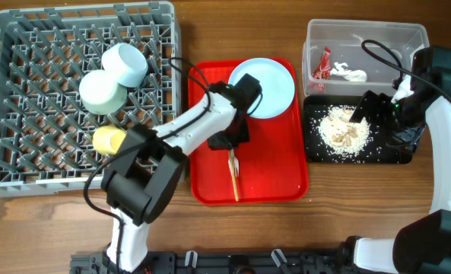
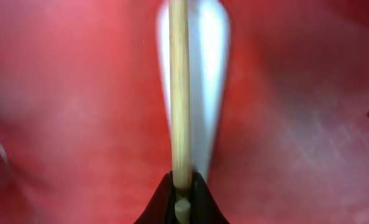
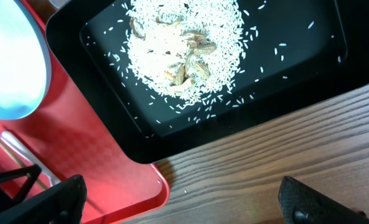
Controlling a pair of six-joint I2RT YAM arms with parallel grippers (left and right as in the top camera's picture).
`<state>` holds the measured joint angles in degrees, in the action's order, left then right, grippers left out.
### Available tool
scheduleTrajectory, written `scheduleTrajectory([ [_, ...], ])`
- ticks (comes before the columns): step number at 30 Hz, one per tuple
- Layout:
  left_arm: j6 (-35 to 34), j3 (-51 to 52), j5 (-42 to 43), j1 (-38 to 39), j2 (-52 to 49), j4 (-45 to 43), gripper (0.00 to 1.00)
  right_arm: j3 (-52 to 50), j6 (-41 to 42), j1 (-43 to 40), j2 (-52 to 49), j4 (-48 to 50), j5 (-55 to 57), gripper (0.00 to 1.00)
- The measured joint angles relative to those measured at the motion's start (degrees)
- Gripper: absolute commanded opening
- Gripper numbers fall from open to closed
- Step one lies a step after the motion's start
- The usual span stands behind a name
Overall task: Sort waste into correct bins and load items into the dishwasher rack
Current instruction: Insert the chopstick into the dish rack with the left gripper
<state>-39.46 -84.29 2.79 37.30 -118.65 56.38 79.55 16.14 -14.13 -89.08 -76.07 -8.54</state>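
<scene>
The wooden chopsticks [image 1: 236,187] are parallel to the rack's open row [image 1: 163,85] beside the red tray, so the robot's left gripper should keep going to that row and let go of them there.
My left gripper [image 1: 232,144] is down on the red tray and shut on the wooden chopsticks [image 1: 233,173]. In the left wrist view the jaws [image 2: 181,190] pinch a chopstick [image 2: 179,87], with a blurred pale shape lying behind it. The pale-blue plate [image 1: 265,87] lies at the tray's far end. The pale-blue bowl [image 1: 125,63], pale-green bowl [image 1: 102,91] and yellow cup [image 1: 109,139] sit in the grey dishwasher rack [image 1: 27,114]. My right gripper [image 1: 367,111] is open and empty over the black tray [image 1: 398,152], which holds food scraps and rice [image 3: 183,50]. The red wrapper [image 1: 322,65] and white tissue [image 1: 348,73] lie in the clear tub [image 1: 392,34].
The flat red tray [image 1: 278,179] sits between the rack and the bins; its corner [image 3: 140,186] nearly touches the black tray [image 3: 308,74]. The black tray [image 3: 252,168] lies under my right fingers [image 3: 184,208]. Loose rice grains are scattered across the black tray.
</scene>
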Motion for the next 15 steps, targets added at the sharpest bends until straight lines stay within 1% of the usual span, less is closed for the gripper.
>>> scheduleTrajectory([
  [2, 1.2, 0.3, -0.2, -1.5, 1.5, 0.0, 0.04, 0.0, 0.0, 0.0, 0.0, 0.0, 0.0, 1.0],
  [4, 2.6, 0.3, -0.4, -4.3, 5.4, 0.2, 0.04, 0.0, 0.0, 0.0, 0.0, -0.1, 0.0, 1.0],
  [7, 5.9, 0.3, -0.5, -7.1, 8.9, 0.2, 0.04, 0.0, 0.0, 0.0, 0.0, -0.2, 0.0, 1.0],
  [9, 9.2, 0.3, -1.3, -10.0, 12.3, -0.1, 0.04, 0.0, 0.0, 0.0, 0.0, -0.3, 0.0, 1.0],
  [10, 12.0, 0.4, -1.7, -12.9, 15.3, -1.1, 0.04, 0.0, 0.0, 0.0, 0.0, -0.3, 0.0, 1.0],
  [14, 21.8, 0.5, -2.1, -20.6, 20.0, -4.9, 0.04, 0.0, 0.0, 0.0, 0.0, -0.6, 0.0, 1.0],
  [15, 25.1, 0.5, -2.3, -22.8, 20.9, -6.2, 0.04, 0.0, 0.0, 0.0, 0.0, -0.6, 0.0, 1.0],
])
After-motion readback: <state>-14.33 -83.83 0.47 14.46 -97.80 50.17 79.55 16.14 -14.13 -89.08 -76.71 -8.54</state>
